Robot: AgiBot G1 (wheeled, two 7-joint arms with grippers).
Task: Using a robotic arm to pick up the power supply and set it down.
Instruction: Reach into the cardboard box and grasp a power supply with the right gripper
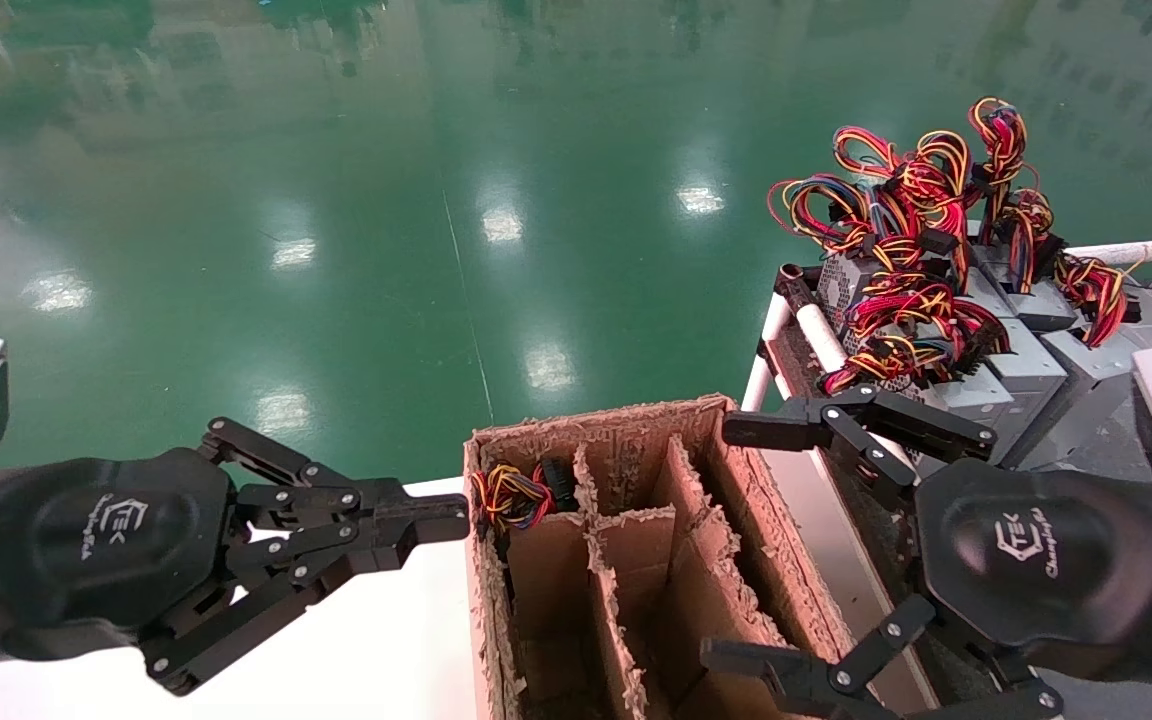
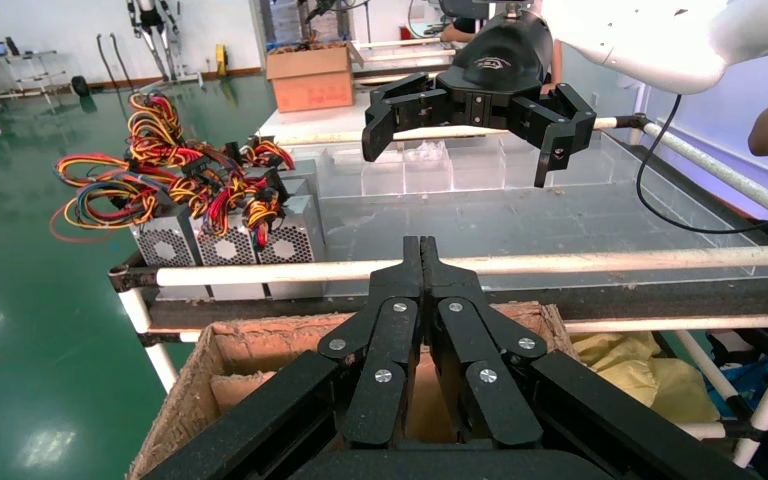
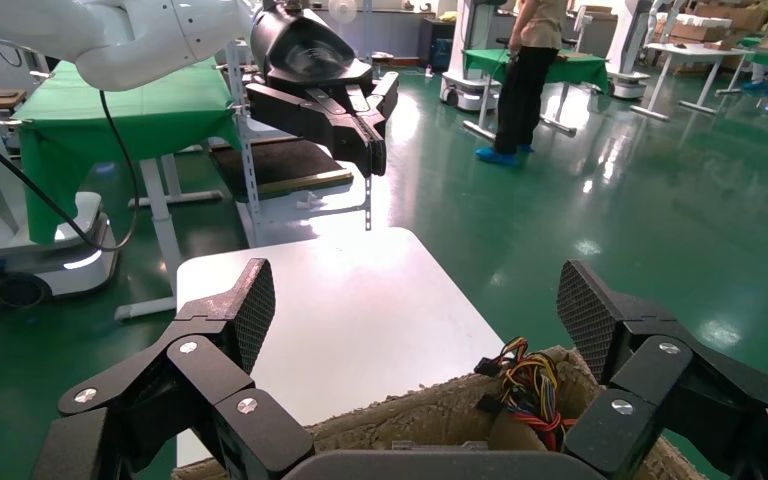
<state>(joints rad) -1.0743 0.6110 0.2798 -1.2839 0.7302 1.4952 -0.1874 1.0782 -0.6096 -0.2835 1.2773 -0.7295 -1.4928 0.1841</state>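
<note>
I expect the hidden power supply to come up hanging at a slant when I lift its wires point(image 1: 513, 494), because the rack's grey boxes point(image 1: 1012, 374) have similar wires coming out of them.
The power supply stands in the far-left compartment of a worn cardboard carton point(image 1: 616, 425). Only its bundle of red, yellow and blue wires point(image 1: 511, 495) point(image 3: 545, 385) shows; the body is hidden. My right gripper point(image 1: 736, 545) point(image 3: 418, 310) hangs open over the carton's right side, holding nothing. Left of the carton, my left gripper point(image 1: 451, 520) point(image 2: 420, 245) is shut and empty, its tips pointing at the carton's left wall. Each wrist view shows the other gripper across the carton: the right gripper point(image 2: 470, 125) open, the left gripper point(image 3: 370, 140) shut.
A pipe-frame rack point(image 1: 816, 335) at the right holds several grey wired boxes point(image 1: 1026, 360), their fan grilles point(image 2: 225, 245) facing the carton. The carton sits on a white table point(image 1: 386, 640). Green floor lies beyond, with a person point(image 3: 525, 80) standing far off.
</note>
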